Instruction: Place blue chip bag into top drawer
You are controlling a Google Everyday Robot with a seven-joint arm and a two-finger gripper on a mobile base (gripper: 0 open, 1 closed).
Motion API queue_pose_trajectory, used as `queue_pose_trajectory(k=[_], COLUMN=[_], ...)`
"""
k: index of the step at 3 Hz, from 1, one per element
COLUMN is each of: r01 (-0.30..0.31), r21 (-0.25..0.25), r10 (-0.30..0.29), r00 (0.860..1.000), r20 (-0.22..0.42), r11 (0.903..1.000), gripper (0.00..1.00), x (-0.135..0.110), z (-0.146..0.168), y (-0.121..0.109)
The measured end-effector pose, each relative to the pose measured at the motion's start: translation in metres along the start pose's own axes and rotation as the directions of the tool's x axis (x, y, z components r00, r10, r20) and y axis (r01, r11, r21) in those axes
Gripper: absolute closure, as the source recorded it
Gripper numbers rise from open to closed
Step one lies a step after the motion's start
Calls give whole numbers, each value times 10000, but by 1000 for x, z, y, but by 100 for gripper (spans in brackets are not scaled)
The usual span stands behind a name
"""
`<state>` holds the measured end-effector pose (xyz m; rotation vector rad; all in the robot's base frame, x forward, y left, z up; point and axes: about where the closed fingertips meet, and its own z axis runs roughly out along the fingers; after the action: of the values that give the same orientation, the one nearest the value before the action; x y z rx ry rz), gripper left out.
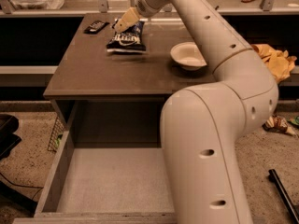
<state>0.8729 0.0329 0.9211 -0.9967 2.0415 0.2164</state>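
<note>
The blue chip bag is spread out with a straight near edge, but its wrapper is soft, so the bag will bunch up at the fingers when the robot's gripper pinches and carries it.
The blue chip bag lies flat on the brown cabinet top, toward its far left. My gripper reaches out at the end of the white arm and hovers right over the bag's far end, its tan fingers pointing down and left. The top drawer is pulled out below the cabinet top, with a pale grey bottom and nothing visible in it. The arm's big white body hides the drawer's right part.
A white bowl sits on the cabinet top to the right of the bag. A small flat black packet lies at the far left corner. A yellow cloth lies on the grey ledge to the right, and a wrapper lies on the floor below it.
</note>
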Motion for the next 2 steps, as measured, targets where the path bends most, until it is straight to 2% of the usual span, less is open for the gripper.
queue_pose_trajectory(k=[1, 2], r01=[-148, -424], r21=[-456, -1034], r10=[123, 301], r00=[9985, 9927], r20=[-536, -1170], r11=[9989, 9937], gripper=[0, 25], x=[21, 50], z=[29, 52], y=[8, 19])
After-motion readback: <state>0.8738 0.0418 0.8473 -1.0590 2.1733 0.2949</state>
